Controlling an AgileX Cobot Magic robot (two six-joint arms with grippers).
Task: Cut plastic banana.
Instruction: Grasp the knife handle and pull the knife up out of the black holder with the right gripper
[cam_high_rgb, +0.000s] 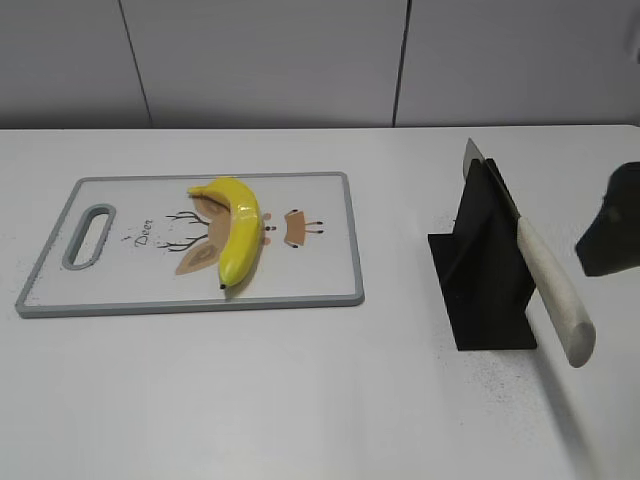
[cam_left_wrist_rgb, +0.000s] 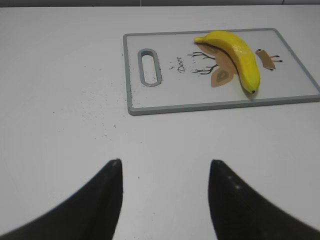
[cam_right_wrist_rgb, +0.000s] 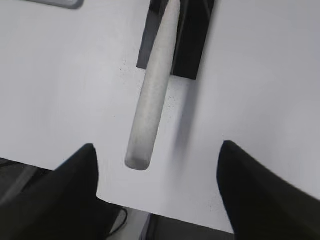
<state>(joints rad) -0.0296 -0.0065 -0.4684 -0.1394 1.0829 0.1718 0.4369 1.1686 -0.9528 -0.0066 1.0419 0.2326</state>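
I expect the knife (cam_high_rgb: 555, 295) to slide up and out when I lift it, because the blade (cam_high_rgb: 473, 157) sticks up above the black stand. The stand will stay in place.
A yellow plastic banana (cam_high_rgb: 238, 228) lies whole on a white cutting board (cam_high_rgb: 320, 270) with a grey rim and a deer print; both show in the left wrist view, banana (cam_left_wrist_rgb: 237, 50) and board (cam_left_wrist_rgb: 165, 100). A knife with a white handle (cam_high_rgb: 555, 290) rests slanted in a black stand (cam_high_rgb: 480, 270) on the right. My right gripper (cam_right_wrist_rgb: 157, 150) is open, its fingers either side of the handle's end (cam_right_wrist_rgb: 150, 107) without touching it; it shows at the exterior view's right edge (cam_high_rgb: 615, 235). My left gripper (cam_left_wrist_rgb: 165, 167) is open and empty, over bare table short of the board.
The white table (cam_high_rgb: 300, 400) carries only the board and the stand. The table's front edge (cam_right_wrist_rgb: 165, 207) runs just under my right gripper. Dark specks lie on the table left of the board (cam_left_wrist_rgb: 100, 115).
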